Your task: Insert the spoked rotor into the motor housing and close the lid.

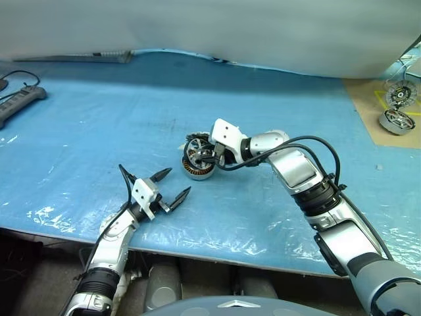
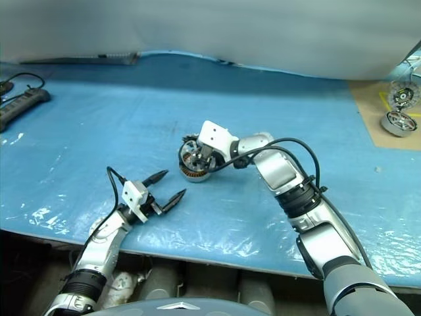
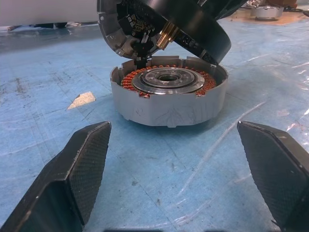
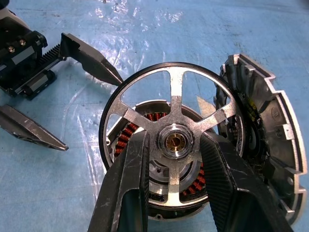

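Observation:
The spoked rotor (image 1: 197,152) sits at a slant over the motor housing. My right gripper should put the rotor's stem in the housing's hole (image 3: 168,77), then push the rotor's spokes flat with closed fingers.
The motor housing (image 3: 166,94), a grey ring of copper windings around a dark central hole, sits on the blue table mid-scene (image 1: 197,171). Just above it hangs the spoked rotor (image 4: 174,104), tilted, with its black rim and silver spokes. My right gripper (image 4: 176,142) is shut on the rotor, one finger on each side of the hub. The lid (image 4: 268,140), a grey disc with a toothed edge, stands tilted on edge beside the housing. My left gripper (image 1: 179,180) rests open near the table's front, pointing at the housing, nothing between its fingers (image 3: 77,169).
A power strip (image 1: 20,102) lies at the table's far left. More motor parts (image 1: 398,120) sit on a tan board at the far right. The table's front edge (image 1: 197,253) runs just behind my left gripper.

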